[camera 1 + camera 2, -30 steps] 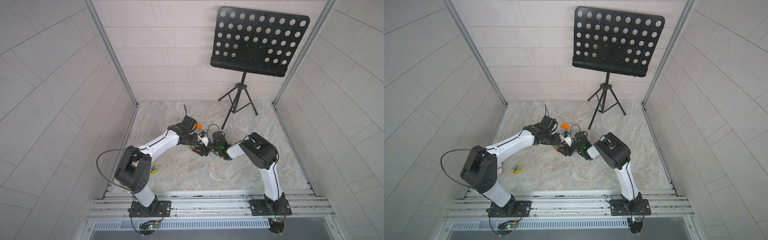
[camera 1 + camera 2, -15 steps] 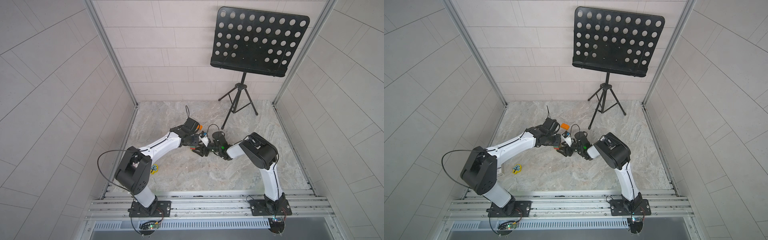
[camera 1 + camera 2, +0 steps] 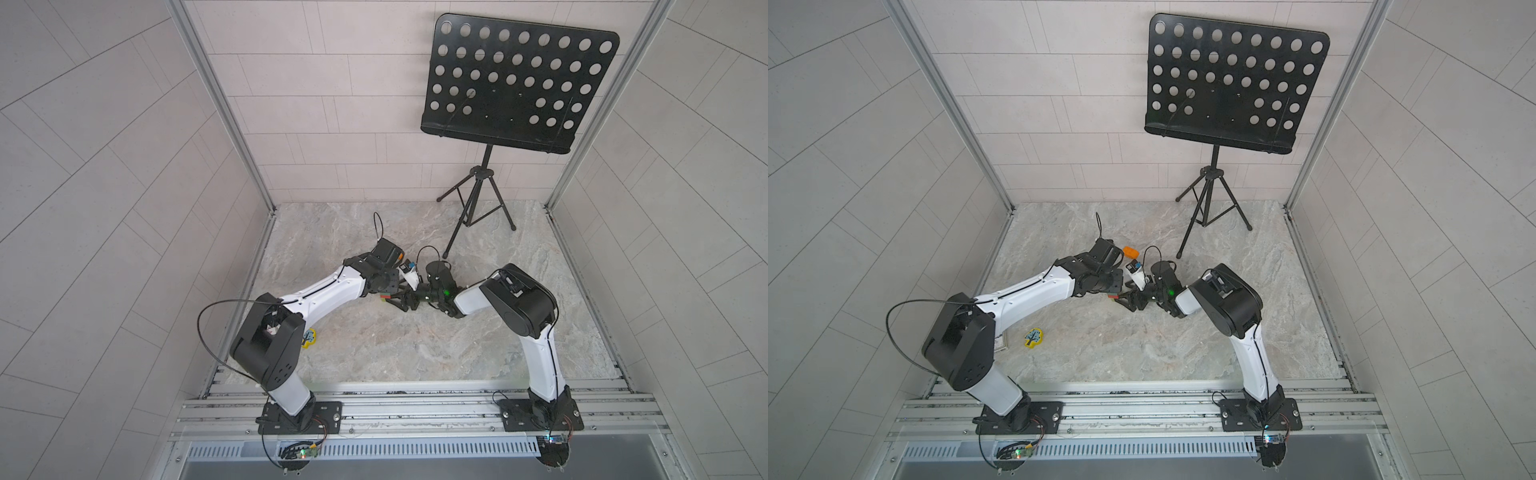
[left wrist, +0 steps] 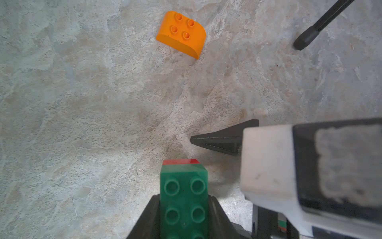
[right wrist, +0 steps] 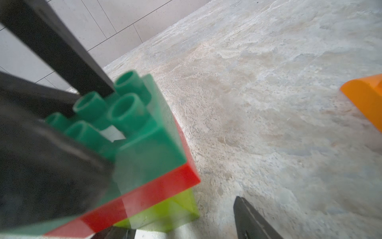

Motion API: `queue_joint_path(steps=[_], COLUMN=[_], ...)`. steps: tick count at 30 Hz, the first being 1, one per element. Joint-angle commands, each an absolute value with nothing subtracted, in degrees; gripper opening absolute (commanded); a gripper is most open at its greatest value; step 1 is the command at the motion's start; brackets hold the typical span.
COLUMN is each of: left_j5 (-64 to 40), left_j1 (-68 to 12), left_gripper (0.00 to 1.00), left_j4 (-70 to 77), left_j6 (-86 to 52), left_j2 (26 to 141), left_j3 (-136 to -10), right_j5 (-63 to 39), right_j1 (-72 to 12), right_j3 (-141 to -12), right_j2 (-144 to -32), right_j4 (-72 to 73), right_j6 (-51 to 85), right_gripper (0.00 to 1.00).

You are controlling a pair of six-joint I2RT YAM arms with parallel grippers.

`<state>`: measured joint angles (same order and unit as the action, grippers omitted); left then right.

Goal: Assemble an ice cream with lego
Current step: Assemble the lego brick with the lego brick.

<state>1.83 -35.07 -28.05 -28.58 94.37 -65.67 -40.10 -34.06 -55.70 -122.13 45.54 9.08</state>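
Note:
The orange brick point(image 3: 1130, 252) is crooked and lies past the stack in my left gripper point(image 4: 183, 186). I should put the stack down first, and then my right gripper should bring the orange brick closer.
My left gripper point(image 4: 184, 204) is shut on the dark green brick point(image 4: 184, 186), one finger on each long side. That brick tops a stack with a red brick point(image 5: 148, 192) and a lime-green brick point(image 5: 165, 215) beneath it. In both top views the stack point(image 3: 385, 296) point(image 3: 1112, 296) shows low over the floor between the two wrists. My right gripper point(image 5: 182, 219) is open, its fingers standing either side of the lime-green brick, and one finger point(image 5: 250, 221) is clearly apart from it. The rounded orange brick point(image 4: 182, 34) point(image 3: 1130, 251) lies alone on the floor beyond the grippers.
A black music stand point(image 3: 519, 83) stands at the back right, one tripod foot point(image 4: 303, 41) close to the orange brick. A flat yellow piece point(image 3: 1032, 336) lies on the floor near the left arm's base. Tiled walls enclose the floor; metal rails point(image 3: 415, 407) run along the front.
The right gripper's jaws have spread wider round the bottom of the stack. The left wrist has shifted slightly toward the right arm, still holding the green brick.

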Motion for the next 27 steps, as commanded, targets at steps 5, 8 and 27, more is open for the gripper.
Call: queue_joint_path(steps=[5, 8, 27], left_j5=[0.7, 1.1, 0.2], left_j1=[-35.3, -35.4, -34.5], left_gripper=[0.49, 0.58, 0.79], left_j4=[-39.3, -40.0, -43.5], left_j6=[-29.6, -29.9, -28.7], left_j2=[98.7, 98.1, 94.5], left_j3=[-62.2, -63.0, -70.9], right_j5=[-40.9, -40.8, -41.3], right_j1=[-33.8, -33.8, -33.5], right_j3=[-57.2, -57.5, -57.8], right_j2=[-121.0, -121.2, -121.5], right_j4=[43.6, 43.0, 42.7], right_j6=[11.7, 11.9, 12.2], right_gripper=[0.78, 0.79, 0.81])
